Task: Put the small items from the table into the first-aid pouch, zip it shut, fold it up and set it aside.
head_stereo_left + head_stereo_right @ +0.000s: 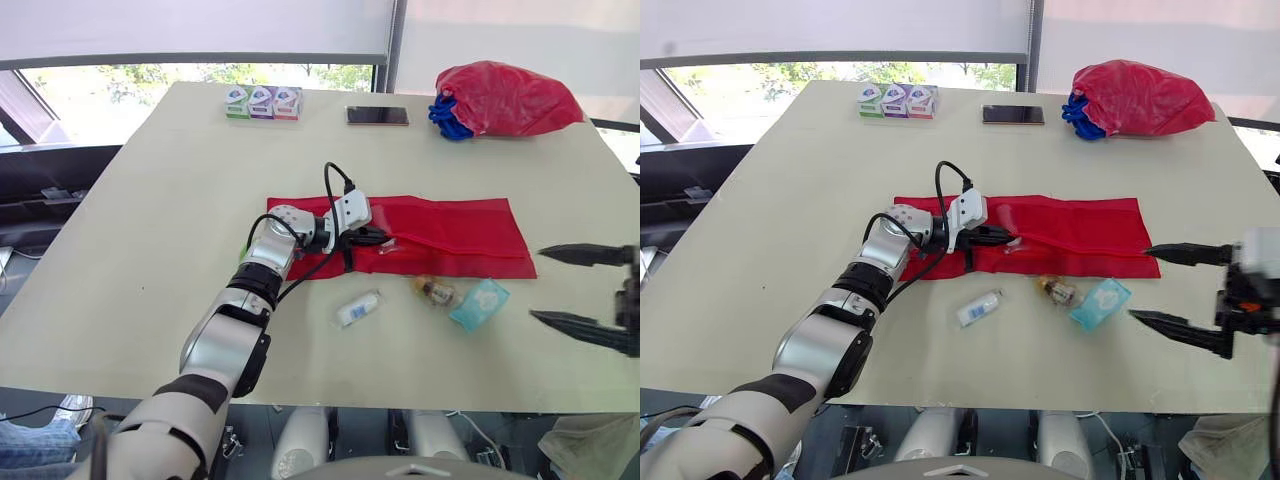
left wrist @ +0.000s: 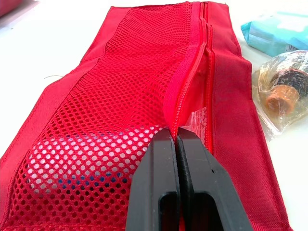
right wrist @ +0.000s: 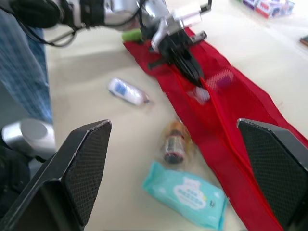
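Observation:
The mesh pocket [image 1: 432,222] will bend up over the brown bottle when I push the bottle in, because the zipper edge [image 3: 218,111] is loose and open.
The red first-aid pouch [image 1: 450,235] lies unfolded and flat across the middle of the table. My left gripper [image 1: 380,238] is shut, its fingertips [image 2: 166,144] pinching the zipper edge of the mesh pocket [image 2: 110,96]. A pale item [image 2: 82,166] sits inside the mesh, and a clear packet [image 2: 196,120] lies right at the fingertips. In front of the pouch lie a white tube [image 1: 359,308], a wrapped brown bottle [image 1: 435,290] and a teal wipes pack [image 1: 479,303]. My right gripper [image 1: 537,285] hovers open to the right of the wipes, holding nothing.
At the table's far edge sit a red bag with blue cord [image 1: 505,98], a phone [image 1: 377,116] and three small boxes [image 1: 262,102]. A green object [image 3: 131,34] lies under my left wrist. The table's near edge runs close below the loose items.

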